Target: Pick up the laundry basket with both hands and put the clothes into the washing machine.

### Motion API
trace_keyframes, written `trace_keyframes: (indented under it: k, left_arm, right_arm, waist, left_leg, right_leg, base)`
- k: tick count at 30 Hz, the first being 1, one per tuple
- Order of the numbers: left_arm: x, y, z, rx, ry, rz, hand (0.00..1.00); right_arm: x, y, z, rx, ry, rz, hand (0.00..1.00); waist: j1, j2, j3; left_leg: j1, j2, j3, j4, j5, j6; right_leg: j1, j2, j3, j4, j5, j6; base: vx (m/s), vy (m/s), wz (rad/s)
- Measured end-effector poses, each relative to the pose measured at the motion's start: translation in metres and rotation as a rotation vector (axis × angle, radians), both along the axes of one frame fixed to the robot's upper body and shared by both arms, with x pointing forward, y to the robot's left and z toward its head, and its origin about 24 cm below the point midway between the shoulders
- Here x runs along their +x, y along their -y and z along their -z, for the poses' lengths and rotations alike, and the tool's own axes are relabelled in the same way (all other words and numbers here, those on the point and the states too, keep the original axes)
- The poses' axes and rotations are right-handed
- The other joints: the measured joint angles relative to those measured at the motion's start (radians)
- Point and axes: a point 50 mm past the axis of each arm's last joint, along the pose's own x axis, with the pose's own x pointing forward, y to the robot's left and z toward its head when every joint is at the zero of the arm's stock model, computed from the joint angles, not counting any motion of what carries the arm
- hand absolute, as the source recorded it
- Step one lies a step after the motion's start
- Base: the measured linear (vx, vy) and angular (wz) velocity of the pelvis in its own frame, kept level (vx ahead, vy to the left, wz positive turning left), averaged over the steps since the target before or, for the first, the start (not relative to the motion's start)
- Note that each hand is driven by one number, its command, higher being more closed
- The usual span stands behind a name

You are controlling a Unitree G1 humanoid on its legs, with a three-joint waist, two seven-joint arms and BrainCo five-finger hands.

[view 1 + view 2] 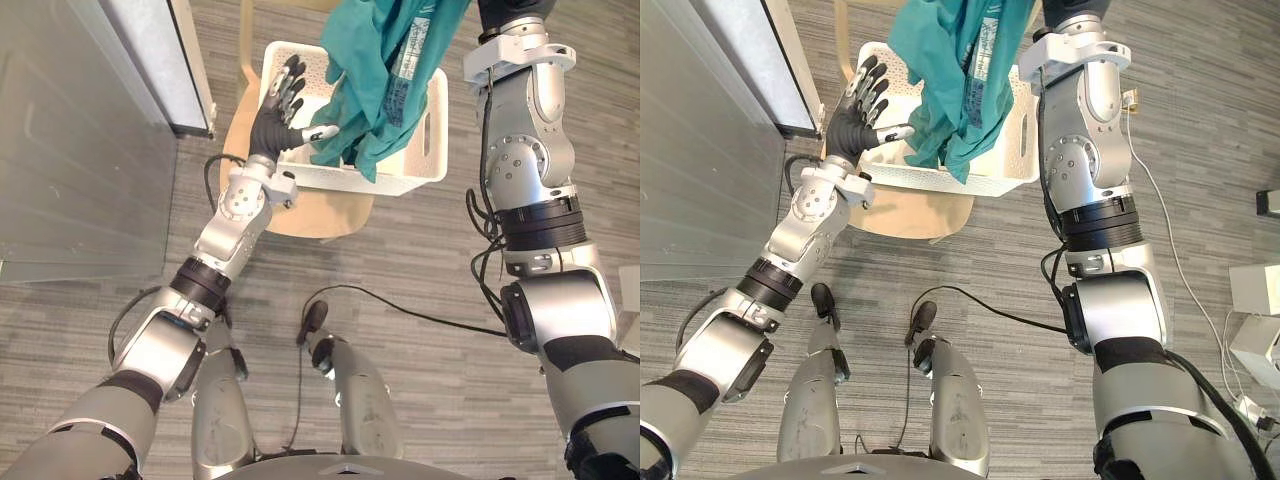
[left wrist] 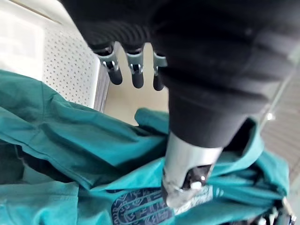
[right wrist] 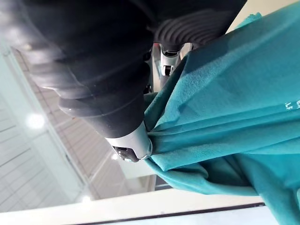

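Note:
The white inside of the basket [image 1: 312, 106] can be seen around the hanging teal garment [image 1: 378, 92], so the basket should be empty when the robot lifts the teal garment away.
A white perforated laundry basket [image 1: 420, 150] stands on a light wooden chair [image 1: 312, 212]. A teal garment [image 1: 375, 85] with pale print hangs from above, its lower end inside the basket. My right hand [image 3: 129, 143] is raised above the basket, thumb and fingers pinched on the teal cloth [image 3: 225, 108]. My left hand [image 1: 280, 100] is open at the basket's left rim, fingers straight over the inside and thumb reaching toward the hanging garment [image 2: 70, 140].
A large grey panel [image 1: 70, 150] and a white-framed door [image 1: 165, 60] stand to the left of the chair. White boxes [image 1: 1255, 300] sit on the floor at the far right. Grey plank floor lies all around.

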Motion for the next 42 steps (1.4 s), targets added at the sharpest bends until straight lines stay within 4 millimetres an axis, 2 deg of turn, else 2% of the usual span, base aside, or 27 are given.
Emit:
trace_keyframes:
  k: [2, 5, 10, 14, 21, 24, 26, 28, 30, 38, 42]
  left_arm:
    - [-0.001, 0.005, -0.004, 0.082, 0.043, -0.011, 0.0]
    - [-0.005, 0.018, -0.004, 0.306, 0.154, -0.038, 0.0]
    - [-0.011, 0.034, 0.005, 0.606, 0.303, -0.089, 0.0]
    - [-0.013, 0.042, 0.002, 0.693, 0.37, -0.097, 0.0]
    - [-0.015, 0.047, 0.006, 0.721, 0.372, -0.085, 0.0]
    - [-0.004, 0.042, -0.009, 0.666, 0.363, -0.178, 0.0]
    - [0.011, 0.027, -0.032, 0.544, 0.324, -0.327, 0.0]
    - [0.025, 0.001, -0.06, 0.384, 0.275, -0.516, 0.0]
    - [0.027, -0.011, -0.075, 0.292, 0.261, -0.59, 0.0]
    - [0.028, -0.021, -0.076, 0.064, 0.163, -0.646, 0.0]
    - [0.025, -0.022, -0.071, -0.094, 0.08, -0.536, 0.0]
  right_arm:
    - [-0.004, 0.001, -0.001, -0.009, 0.015, -0.013, 1.0]
    - [-0.014, 0.005, 0.001, -0.042, 0.049, -0.041, 1.0]
    - [-0.025, 0.0, -0.001, -0.081, 0.105, -0.106, 1.0]
    - [-0.04, -0.008, 0.005, -0.097, 0.134, -0.23, 1.0]
    - [-0.062, -0.02, 0.002, -0.122, 0.229, -0.358, 1.0]
    - [-0.078, -0.026, 0.008, -0.124, 0.274, -0.406, 1.0]
    - [-0.089, -0.034, 0.019, -0.133, 0.281, -0.465, 1.0]
    - [-0.094, -0.04, 0.038, -0.1, 0.248, -0.519, 1.0]
    - [-0.095, -0.04, 0.045, -0.074, 0.23, -0.529, 1.0]
    - [-0.096, -0.038, 0.046, -0.038, 0.256, -0.508, 1.0]
    - [-0.095, -0.034, 0.045, 0.014, 0.242, -0.481, 1.0]
  waist:
    - [-0.002, 0.0, 0.0]
    - [0.0, 0.0, 0.0]
    - [-0.014, 0.0, 0.0]
    - [-0.016, 0.0, 0.0]
    - [-0.027, 0.0, 0.0]
    - [-0.021, 0.0, 0.0]
    - [-0.024, 0.0, 0.0]
    - [-0.039, 0.0, 0.0]
    - [-0.05, 0.0, 0.0]
    - [-0.055, 0.0, 0.0]
    - [-0.056, 0.0, 0.0]
  left_leg:
    - [-0.001, -0.001, 0.001, 0.0, 0.001, 0.002]
    - [0.0, -0.006, -0.008, 0.0, 0.001, 0.003]
    - [-0.003, -0.024, -0.038, 0.0, 0.003, 0.005]
    - [-0.012, -0.031, -0.053, 0.0, 0.0, 0.008]
    - [-0.023, -0.038, -0.043, 0.0, -0.007, 0.013]
    - [-0.035, -0.039, -0.027, 0.001, -0.003, 0.019]
    - [-0.043, -0.04, -0.015, 0.001, 0.0, 0.023]
    - [-0.043, -0.044, -0.013, 0.001, 0.002, 0.024]
    - [-0.043, -0.046, -0.014, 0.001, 0.002, 0.025]
    - [-0.031, -0.06, -0.031, 0.0, -0.005, 0.026]
    - [-0.032, -0.069, -0.039, 0.0, -0.012, 0.023]
  right_leg:
    - [0.007, 0.003, 0.0, -0.018, 0.012, 0.0]
    - [0.017, 0.002, -0.007, -0.023, 0.015, -0.002]
    - [0.019, -0.011, -0.014, -0.022, 0.02, -0.003]
    - [0.018, -0.014, -0.017, -0.033, 0.028, 0.002]
    - [0.015, -0.011, -0.004, -0.08, 0.064, 0.007]
    - [0.0, -0.006, 0.008, -0.102, 0.082, 0.011]
    - [-0.011, -0.003, 0.021, -0.117, 0.098, 0.014]
    - [-0.01, -0.002, 0.031, -0.136, 0.113, 0.015]
    - [-0.007, -0.002, 0.033, -0.148, 0.122, 0.019]
    - [0.039, -0.001, 0.027, -0.214, 0.142, 0.047]
    - [0.053, -0.007, 0.021, -0.235, 0.155, 0.051]
  base:
    - [0.01, -0.012, -0.03]
    - [0.04, -0.038, 0.09]
    - [0.03, -0.044, 0.07]
    - [0.01, -0.019, 0.05]
    - [0.0, -0.027, -0.06]
    - [0.02, -0.045, -0.15]
    - [0.03, -0.041, -0.19]
    - [0.03, -0.038, -0.13]
    - [0.04, -0.036, -0.04]
    - [0.04, -0.064, 0.03]
    - [0.03, -0.068, 0.06]
